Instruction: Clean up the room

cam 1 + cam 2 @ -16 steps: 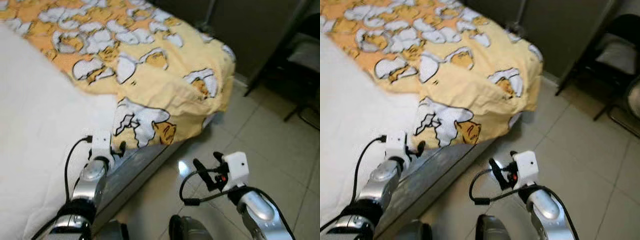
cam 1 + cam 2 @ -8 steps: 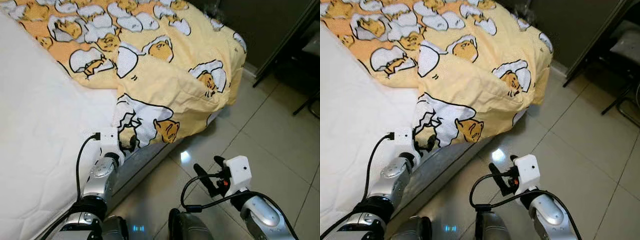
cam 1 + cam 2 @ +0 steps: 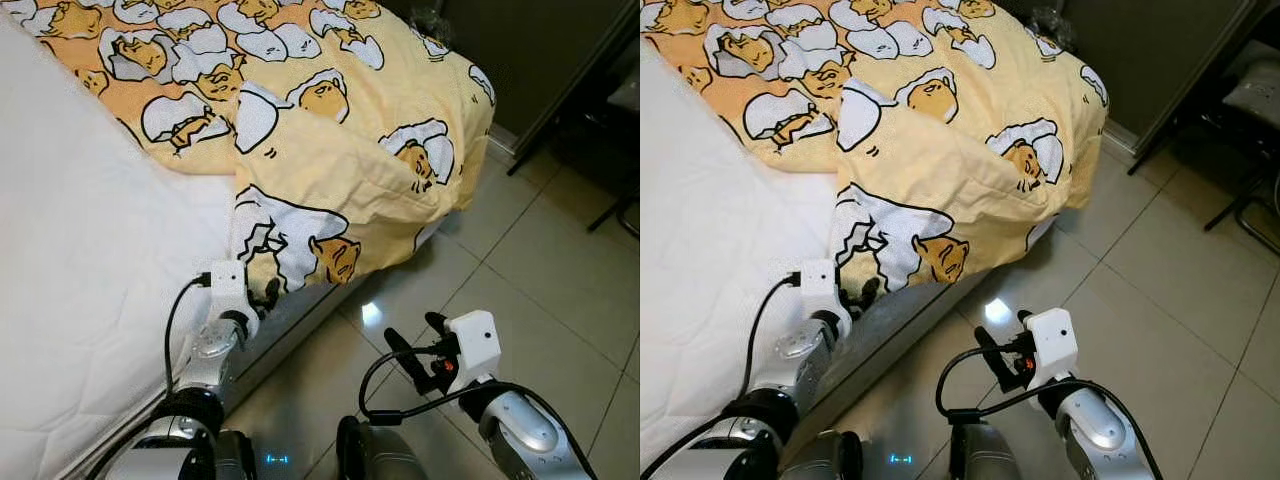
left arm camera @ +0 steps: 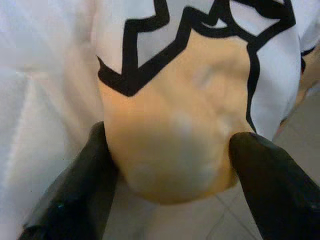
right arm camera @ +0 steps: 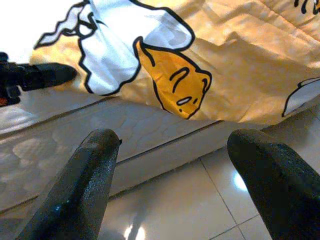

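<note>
The yellow blanket (image 3: 335, 165) will smooth out when I pull its hanging corner, because a loose fold (image 3: 238, 155) kinks the blanket's edge near that corner.
A yellow blanket (image 3: 330, 150) printed with white eggshell cartoons lies rumpled over the far end of a white mattress (image 3: 80, 270), its corner hanging over the bed's edge. My left gripper (image 3: 265, 293) is at that hanging corner. In the left wrist view it stands open, its fingers (image 4: 75, 190) on either side of a bulging fold of the blanket (image 4: 175, 100). My right gripper (image 3: 415, 338) hangs open over the tiled floor beside the bed. It holds nothing and faces the blanket's lower edge (image 5: 240, 60).
The grey side of the bed (image 3: 290, 330) runs diagonally between my arms. Glossy tiled floor (image 3: 540, 270) spreads to the right. A dark cabinet front (image 3: 540, 40) stands beyond the bed's end, and a black-legged chair (image 3: 1250, 100) is at the far right.
The camera has tipped and shifted. My left gripper has moved right at the blanket's hanging corner, so a fold now sits between its fingers. The right arm has barely moved.
</note>
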You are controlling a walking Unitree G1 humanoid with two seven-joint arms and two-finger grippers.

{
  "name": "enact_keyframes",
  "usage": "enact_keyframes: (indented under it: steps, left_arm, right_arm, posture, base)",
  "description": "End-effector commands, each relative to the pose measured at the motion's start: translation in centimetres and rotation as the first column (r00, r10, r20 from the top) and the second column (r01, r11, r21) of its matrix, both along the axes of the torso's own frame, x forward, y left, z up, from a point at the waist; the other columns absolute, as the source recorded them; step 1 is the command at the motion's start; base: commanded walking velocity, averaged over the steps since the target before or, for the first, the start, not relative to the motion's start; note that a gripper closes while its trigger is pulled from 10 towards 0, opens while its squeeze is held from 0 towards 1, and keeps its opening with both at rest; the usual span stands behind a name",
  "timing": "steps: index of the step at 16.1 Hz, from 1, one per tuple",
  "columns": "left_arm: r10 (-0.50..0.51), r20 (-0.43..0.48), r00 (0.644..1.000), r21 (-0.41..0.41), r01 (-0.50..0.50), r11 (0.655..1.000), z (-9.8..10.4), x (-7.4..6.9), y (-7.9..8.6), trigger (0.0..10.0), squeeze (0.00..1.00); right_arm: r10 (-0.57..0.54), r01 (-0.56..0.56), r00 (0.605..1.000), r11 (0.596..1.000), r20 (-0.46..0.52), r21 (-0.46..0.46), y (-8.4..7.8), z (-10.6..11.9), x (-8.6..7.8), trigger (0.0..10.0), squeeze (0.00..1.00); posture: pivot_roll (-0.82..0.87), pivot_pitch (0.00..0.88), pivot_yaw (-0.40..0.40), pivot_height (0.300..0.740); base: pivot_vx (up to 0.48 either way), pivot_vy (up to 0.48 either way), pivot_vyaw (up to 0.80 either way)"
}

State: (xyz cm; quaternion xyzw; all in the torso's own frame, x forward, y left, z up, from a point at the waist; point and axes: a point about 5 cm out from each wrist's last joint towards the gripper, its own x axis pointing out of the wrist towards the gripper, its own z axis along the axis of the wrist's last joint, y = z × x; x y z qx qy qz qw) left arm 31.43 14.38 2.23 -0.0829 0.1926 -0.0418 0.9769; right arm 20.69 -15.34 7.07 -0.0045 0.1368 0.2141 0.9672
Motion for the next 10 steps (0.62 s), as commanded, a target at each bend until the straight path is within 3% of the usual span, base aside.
enact_keyframes:
  steps: [1, 4, 5, 7, 10]
  left_arm:
    - [-0.023, -0.019, 1.000, -0.019, 0.023, 1.000, -0.3, -0.1, -0.5, 0.0, 0.00]
    - [-0.013, -0.054, 0.998, -0.103, 0.007, 0.995, -0.6, -0.1, -0.8, 0.0, 0.00]
    - [0.012, -0.066, 0.998, -0.195, -0.025, 0.980, -0.6, 0.0, -1.0, 0.0, 0.00]
    - [0.018, -0.069, 0.997, -0.268, -0.036, 0.963, -0.4, 0.2, -1.5, 0.0, 0.00]
    - [-0.013, -0.051, 0.999, -0.277, -0.002, 0.961, -0.2, 0.3, -2.1, 0.0, 0.00]
  right_arm:
    - [-0.019, 0.019, 1.000, 1.000, -0.003, 0.007, -0.4, 0.3, -0.2, 10.0, 0.13]
    - [-0.013, 0.013, 1.000, 1.000, 0.005, 0.012, -0.3, 0.5, -0.1, 10.0, 0.12]
    - [-0.013, 0.013, 1.000, 1.000, 0.007, 0.011, -0.4, 0.5, 0.0, 10.0, 0.13]
    - [-0.022, 0.021, 1.000, 1.000, 0.012, 0.011, -0.4, 0.5, 0.2, 10.0, 0.13]
    - [-0.027, 0.026, 1.000, 1.000, 0.013, 0.012, -0.5, 0.5, 0.4, 10.0, 0.12]
  posture:
    - [-0.22, 0.218, -0.086, 0.704]
    - [-0.22, 0.219, -0.083, 0.704]
    - [-0.22, 0.213, -0.076, 0.704]
    - [-0.23, 0.193, -0.069, 0.704]
    - [-0.23, 0.172, -0.069, 0.704]
  base:
    - [0.000, 0.000, 0.00]
    - [0.000, 0.000, 0.00]
    - [0.000, 0.000, 0.00]
    - [0.000, 0.000, 0.00]
    - [0.000, 0.000, 0.00]
